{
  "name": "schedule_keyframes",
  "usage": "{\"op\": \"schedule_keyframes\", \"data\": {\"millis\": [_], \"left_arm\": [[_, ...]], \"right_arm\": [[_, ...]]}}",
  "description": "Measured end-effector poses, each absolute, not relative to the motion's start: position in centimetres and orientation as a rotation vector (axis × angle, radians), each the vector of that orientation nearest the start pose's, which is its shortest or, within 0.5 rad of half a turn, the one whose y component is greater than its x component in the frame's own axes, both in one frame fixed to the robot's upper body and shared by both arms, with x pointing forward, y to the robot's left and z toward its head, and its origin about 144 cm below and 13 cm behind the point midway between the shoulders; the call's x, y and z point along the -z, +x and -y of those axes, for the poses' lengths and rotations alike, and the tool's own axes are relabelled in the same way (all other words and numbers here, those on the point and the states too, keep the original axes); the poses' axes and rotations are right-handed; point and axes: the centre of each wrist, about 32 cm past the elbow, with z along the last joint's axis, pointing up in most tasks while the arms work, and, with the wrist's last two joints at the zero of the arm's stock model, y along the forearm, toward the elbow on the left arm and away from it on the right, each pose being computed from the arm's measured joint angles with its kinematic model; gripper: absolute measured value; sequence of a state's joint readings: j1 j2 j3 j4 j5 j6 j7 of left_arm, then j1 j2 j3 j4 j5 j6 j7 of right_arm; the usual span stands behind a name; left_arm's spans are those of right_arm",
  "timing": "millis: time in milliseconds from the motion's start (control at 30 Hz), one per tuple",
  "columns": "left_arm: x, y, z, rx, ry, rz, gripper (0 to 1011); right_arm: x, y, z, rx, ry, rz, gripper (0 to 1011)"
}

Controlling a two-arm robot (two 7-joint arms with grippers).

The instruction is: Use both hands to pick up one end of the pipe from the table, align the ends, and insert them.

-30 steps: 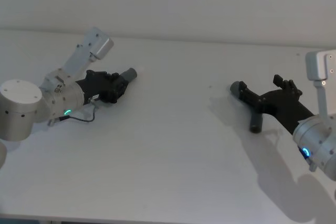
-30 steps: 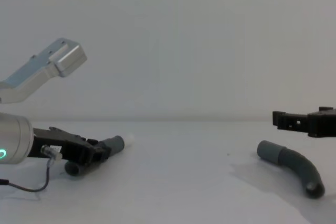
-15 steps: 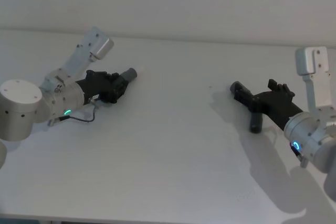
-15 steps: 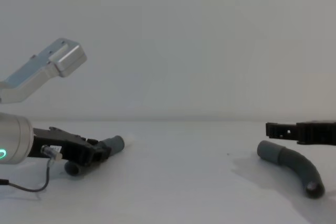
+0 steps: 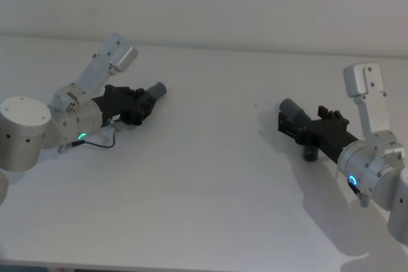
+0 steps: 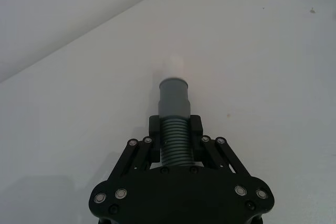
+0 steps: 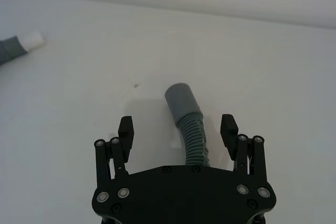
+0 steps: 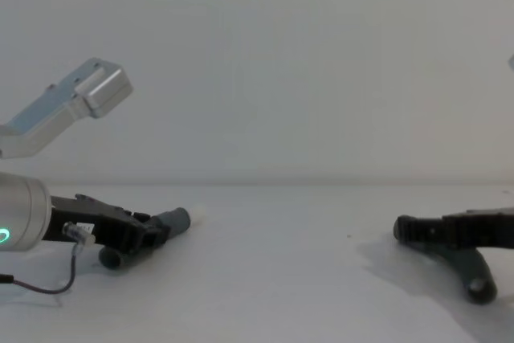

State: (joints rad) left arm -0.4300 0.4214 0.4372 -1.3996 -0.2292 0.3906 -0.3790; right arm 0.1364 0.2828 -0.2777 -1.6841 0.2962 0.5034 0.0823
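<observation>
The curved piece [image 8: 467, 269] will stay bent when I lift it, because the ribbed neck [image 7: 193, 136] keeps a bend behind the plain cuff on its own.
The nearly straight pipe piece [image 6: 175, 140] lies low at the left of the white table [image 5: 204, 183]. My left gripper [image 6: 175, 125] is shut on its ribbed middle, and its grey cuff [image 6: 174, 98] with the white tip [image 6: 173, 66] sticks out past the fingers. In the head view this gripper [image 5: 135, 103] is at the left, the cuff [image 5: 157, 90] pointing right. The curved pipe piece [image 7: 193, 135] rests on the table at the right. My right gripper [image 7: 177, 127] is open and straddles it, with a gap on each side, behind its plain cuff [image 7: 181, 100]. That gripper [image 8: 418, 230] sits low over the elbow.
A thin dark cable [image 5: 99, 144] loops on the table beside the left wrist. Bare white table stretches between the two pipe pieces. A plain pale wall [image 8: 281, 62] stands behind the table's far edge.
My right gripper has come down and forward, from above the curved piece to level with it, fingers on either side. The left gripper and its pipe piece have stayed put.
</observation>
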Motion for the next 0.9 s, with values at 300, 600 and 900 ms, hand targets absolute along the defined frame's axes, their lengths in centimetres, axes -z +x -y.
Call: {"op": "schedule_keyframes", "data": {"millis": [300, 600, 900], "left_arm": [[-121.56, 55.4, -24.86, -0.933, 0.452, -0.02, 318], [-121.56, 55.4, -24.85, -0.932, 0.452, -0.02, 318], [-121.56, 55.4, -24.85, -0.932, 0.452, -0.02, 318]], "right_arm": [[-119.81, 48.3, 21.53, 1.175, -0.33, -0.228, 1004], [-119.57, 48.48, 21.45, 1.175, -0.351, -0.24, 1004], [-119.55, 48.61, 21.42, 1.174, -0.36, -0.241, 999]]}}
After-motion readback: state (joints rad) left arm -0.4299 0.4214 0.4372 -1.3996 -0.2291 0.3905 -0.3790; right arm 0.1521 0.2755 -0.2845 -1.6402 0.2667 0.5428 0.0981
